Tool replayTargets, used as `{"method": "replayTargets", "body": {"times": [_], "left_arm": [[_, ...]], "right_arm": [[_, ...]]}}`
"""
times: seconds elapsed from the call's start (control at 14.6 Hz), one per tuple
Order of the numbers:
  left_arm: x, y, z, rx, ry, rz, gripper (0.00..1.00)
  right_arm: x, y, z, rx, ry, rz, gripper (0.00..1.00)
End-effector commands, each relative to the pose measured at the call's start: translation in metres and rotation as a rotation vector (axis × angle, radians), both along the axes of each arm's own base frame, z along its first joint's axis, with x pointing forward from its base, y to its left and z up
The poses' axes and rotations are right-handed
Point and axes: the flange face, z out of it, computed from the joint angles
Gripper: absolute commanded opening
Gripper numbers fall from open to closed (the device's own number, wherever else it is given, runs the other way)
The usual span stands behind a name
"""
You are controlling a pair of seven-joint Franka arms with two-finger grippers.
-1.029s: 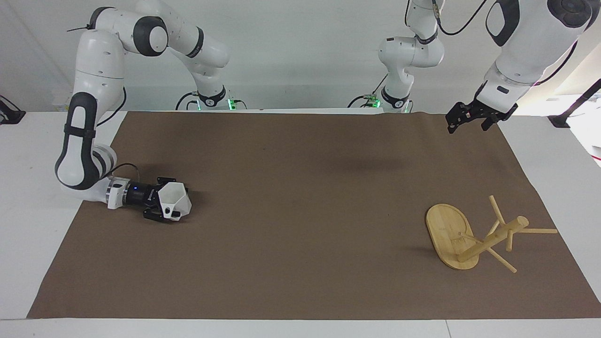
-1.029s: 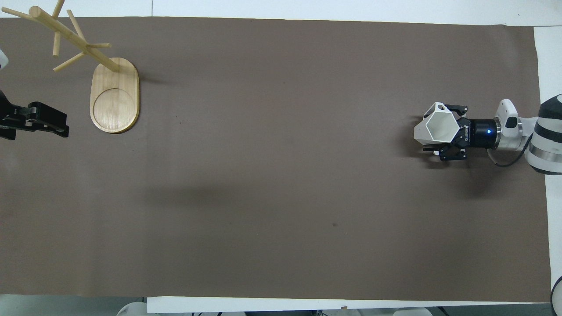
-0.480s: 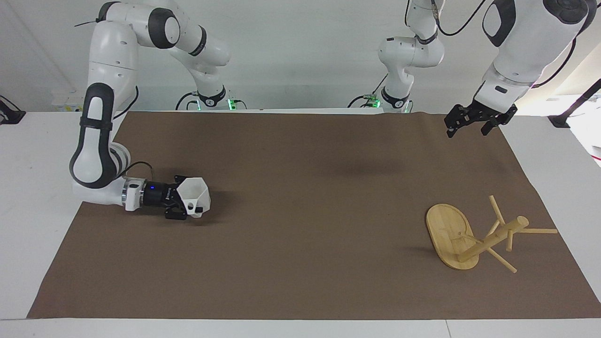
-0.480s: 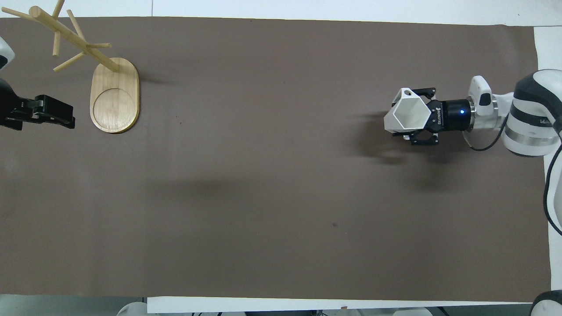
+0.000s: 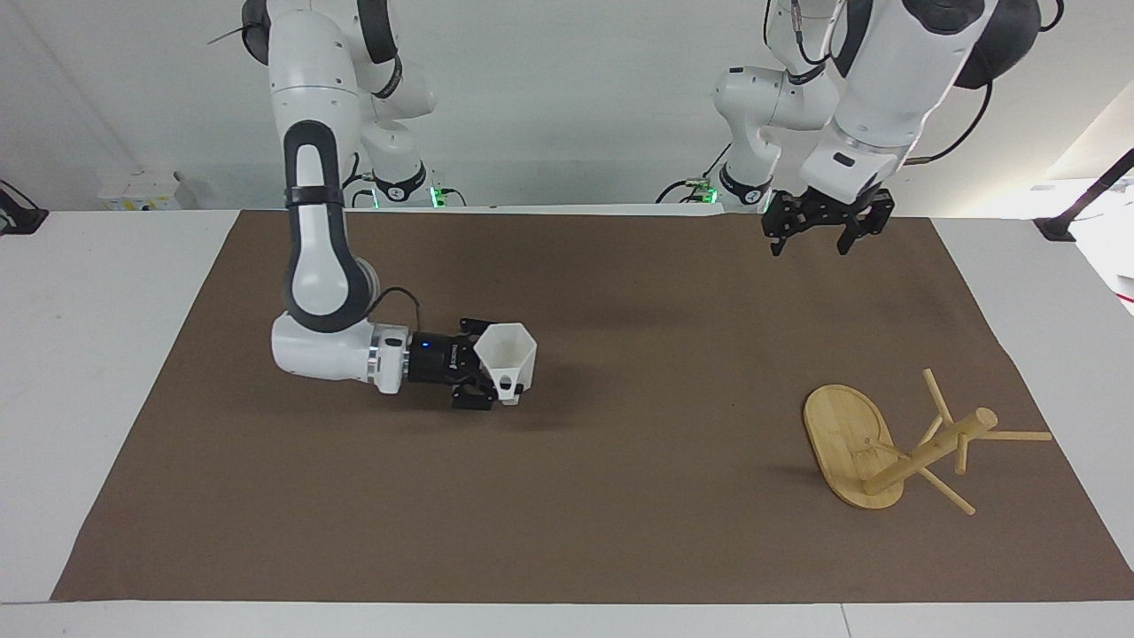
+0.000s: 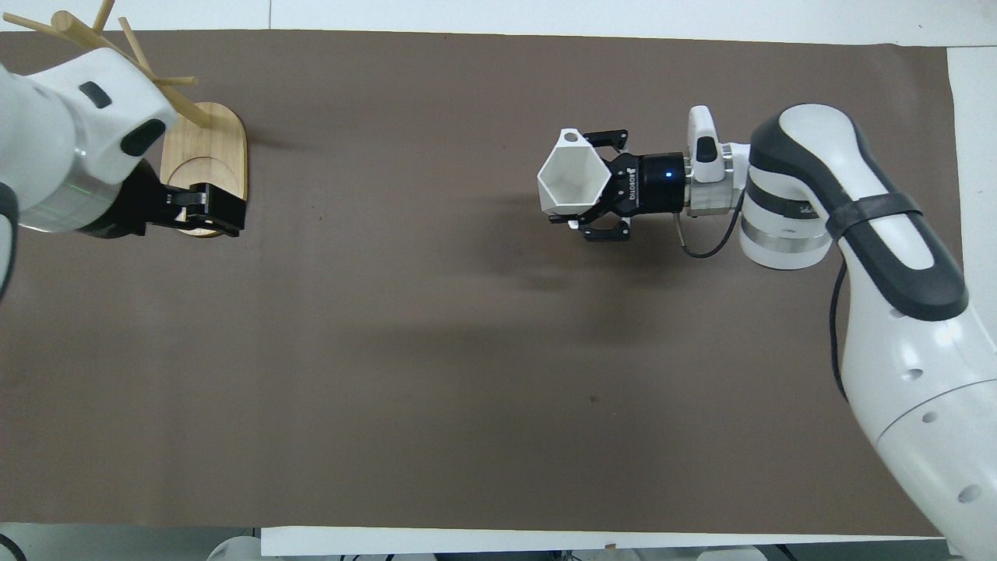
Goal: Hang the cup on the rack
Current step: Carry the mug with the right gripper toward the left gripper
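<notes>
I expect the white faceted cup [image 6: 572,178] to slip over a rack peg and dangle tilted when I hang it, since the cup's handle closes [image 6: 572,137] around an open hole.
My right gripper [image 5: 490,379] is shut on the white faceted cup [image 5: 511,353] and holds it well above the brown mat near the middle of the table, rim tilted up. In the overhead view the cup [image 6: 572,181] shows its hexagonal rim and its handle hole, with the right gripper [image 6: 586,201] around it. The bamboo rack [image 5: 849,436] stands on its oval base at the left arm's end, several pegs sticking out. My left gripper [image 5: 819,235] is open and empty, high in the air. In the overhead view it [image 6: 209,212] covers part of the rack [image 6: 226,144].
A brown mat [image 5: 620,514] covers most of the white table [image 5: 80,292]. A small black object [image 5: 16,213] sits on the table's edge at the right arm's end.
My right arm has carried the cup from the right arm's end toward the middle of the table. My left gripper has moved sideways toward the middle, still raised.
</notes>
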Motion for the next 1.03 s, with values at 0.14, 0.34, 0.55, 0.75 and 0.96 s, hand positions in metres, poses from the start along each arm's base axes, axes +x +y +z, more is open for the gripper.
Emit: {"method": "replayTargets", "body": {"times": [0.14,0.34,0.55,0.75,0.96], "left_arm": [[0.007,-0.075,-0.003,-0.102,-0.008,0.149,1.00],[0.008,-0.144,-0.031,-0.139,-0.028,0.242,1.00],[0.020,-0.177,-0.036,-0.162,-0.036,0.274,1.00],[0.025,-0.201,-0.039,-0.174,-0.045,0.296,1.00],[0.025,-0.211,-0.053,-0.170,-0.042,0.291,1.00]], "right_arm": [[-0.006,0.025,0.023,0.000,-0.022,-0.061,0.30],[-0.011,0.049,0.032,0.048,-0.001,-0.072,0.30],[-0.013,0.068,0.038,0.029,-0.004,-0.118,0.30],[-0.020,0.087,0.040,-0.019,0.030,-0.154,0.30],[-0.020,0.090,0.039,-0.030,0.033,-0.164,0.30]]}}
